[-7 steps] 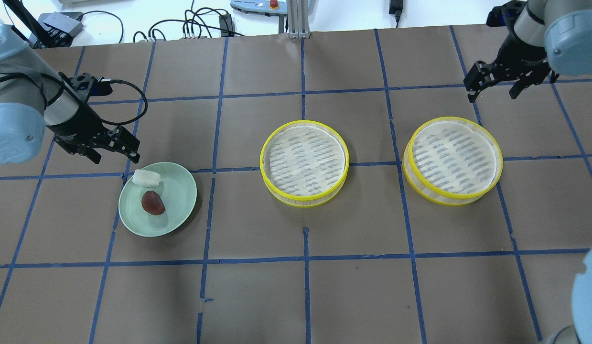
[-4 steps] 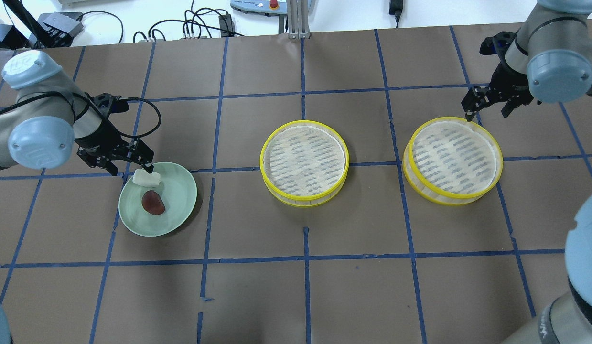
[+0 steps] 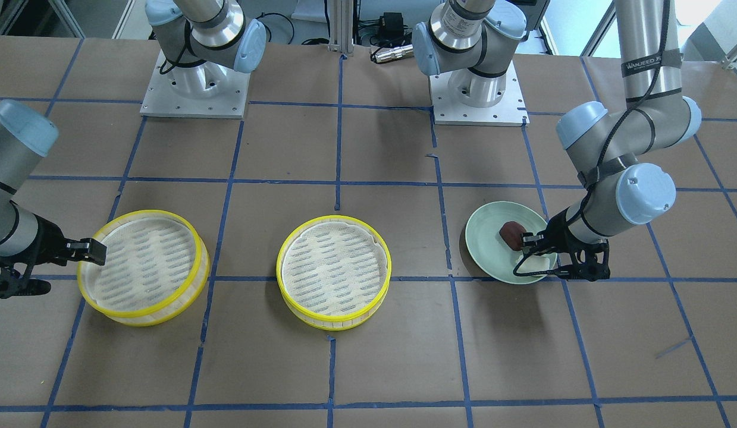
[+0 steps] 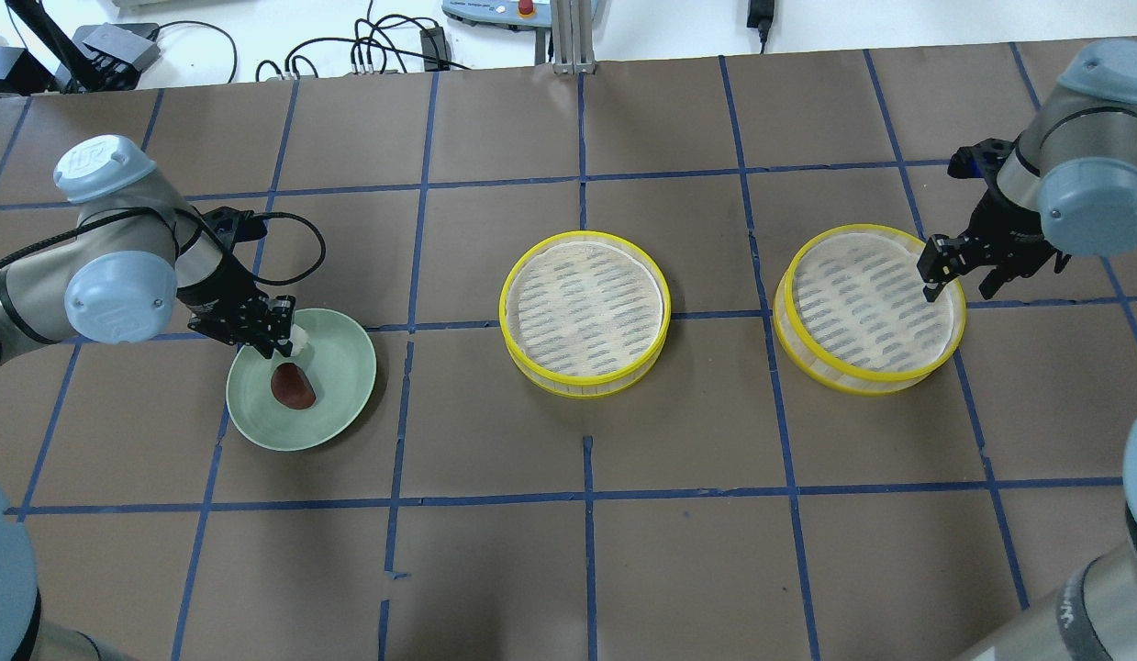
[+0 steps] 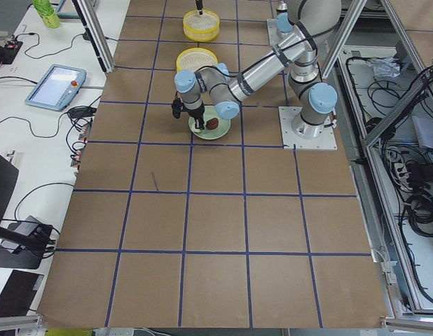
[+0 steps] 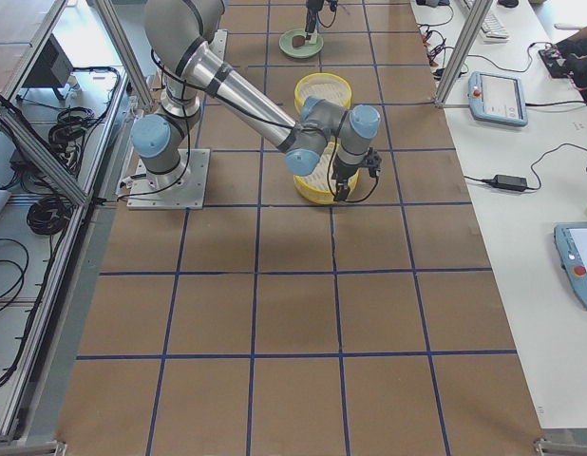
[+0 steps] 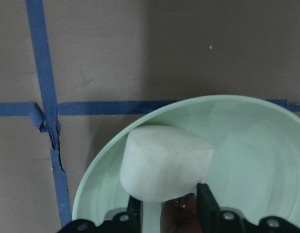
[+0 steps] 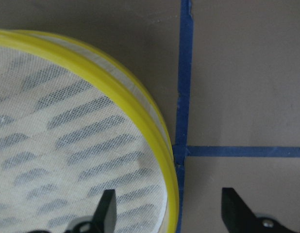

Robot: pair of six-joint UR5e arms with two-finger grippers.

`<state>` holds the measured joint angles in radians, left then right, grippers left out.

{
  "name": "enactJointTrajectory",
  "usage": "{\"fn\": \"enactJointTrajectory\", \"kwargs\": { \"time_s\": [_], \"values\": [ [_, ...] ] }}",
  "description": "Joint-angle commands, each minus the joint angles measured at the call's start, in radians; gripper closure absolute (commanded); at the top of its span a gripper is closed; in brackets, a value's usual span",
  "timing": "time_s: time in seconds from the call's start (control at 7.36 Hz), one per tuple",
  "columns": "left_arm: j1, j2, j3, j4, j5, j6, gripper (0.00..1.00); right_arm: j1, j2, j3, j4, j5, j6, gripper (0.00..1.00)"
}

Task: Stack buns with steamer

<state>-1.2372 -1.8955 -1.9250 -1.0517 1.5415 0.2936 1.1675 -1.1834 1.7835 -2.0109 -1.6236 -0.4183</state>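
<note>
The second steamer tray (image 3: 146,264) will rest on top of the middle basket like a lid when I stack it, because the middle basket's yellow rim (image 3: 333,317) is just as wide as the tray.
The white bun (image 4: 298,339) and the dark reddish-brown bun (image 4: 293,386) lie on the pale green plate (image 4: 340,381) at the left. My left gripper (image 4: 276,338) is down on the plate's far-left part, shut on the white bun (image 7: 164,162), which still rests on the plate (image 7: 257,145). The brown bun (image 3: 513,232) lies free beside it. Two yellow-rimmed steamer baskets stand empty, one in the middle (image 4: 584,308) and one at the right (image 4: 866,308). My right gripper (image 4: 961,275) is open and straddles the right basket's rim (image 8: 155,131), one finger inside and one outside.
Blue tape lines (image 4: 586,496) grid the brown table. Cables and a teach pendant (image 4: 495,11) lie beyond the far edge. The two arm bases (image 3: 193,83) stand on the robot's side of the table.
My left gripper has moved right and down onto the plate and closed on the white bun. My right gripper has come down and toward me to the right basket's right rim, still open.
</note>
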Motion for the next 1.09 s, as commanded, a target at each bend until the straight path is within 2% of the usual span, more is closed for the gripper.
{"fn": "enactJointTrajectory", "kwargs": {
  "time_s": [0.0, 0.14, 0.41, 0.81, 0.95],
  "values": [
    [-0.004, 0.019, 0.001, 0.036, 0.008, -0.013, 1.0, -0.005, -0.002, 0.016, 0.012, -0.004, 0.001, 0.82],
    [-0.01, 0.035, 0.001, 0.038, 0.034, -0.023, 1.0, -0.008, -0.004, 0.016, 0.012, -0.002, 0.001, 0.91],
    [-0.068, 0.078, 0.003, 0.038, 0.037, -0.103, 1.0, -0.008, -0.004, 0.016, 0.012, -0.001, 0.001, 0.92],
    [-0.299, 0.134, 0.053, 0.027, 0.013, -0.368, 1.0, -0.008, -0.005, 0.01, 0.009, -0.002, 0.001, 0.92],
    [-0.376, 0.125, 0.087, 0.033, -0.056, -0.489, 1.0, -0.008, -0.021, 0.002, 0.011, -0.001, -0.003, 0.92]
  ]
}}
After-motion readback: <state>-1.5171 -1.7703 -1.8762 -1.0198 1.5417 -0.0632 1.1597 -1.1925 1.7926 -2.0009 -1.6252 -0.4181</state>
